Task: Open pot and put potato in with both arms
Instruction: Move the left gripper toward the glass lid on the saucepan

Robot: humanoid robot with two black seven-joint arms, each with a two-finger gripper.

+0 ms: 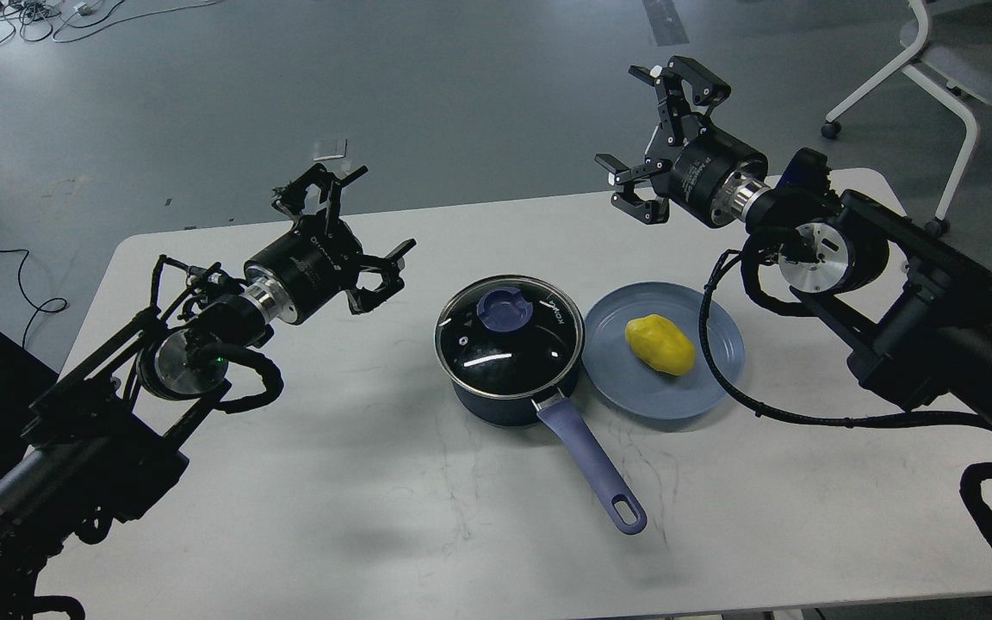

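The glass lid (523, 370) lets only plain black show through, so the robot should expect an empty navy pot (500, 410) when it raises the lid.
The navy pot (509, 400) stands mid-table with its glass lid (509, 337) on and the blue knob (505, 310) on top. Its purple-blue handle (591, 469) points toward the front right. The yellow potato (660, 344) lies on a blue-grey plate (711, 379) just right of the pot. My left gripper (343, 228) hovers open to the left of the pot, holding nothing. My right gripper (647, 138) hangs open above the table's far edge, up and behind the plate, also holding nothing.
The white table (375, 482) carries only the pot and plate. A black cable (771, 405) from the right arm loops down beside the plate. A white chair (935, 69) stands on the floor at the back right.
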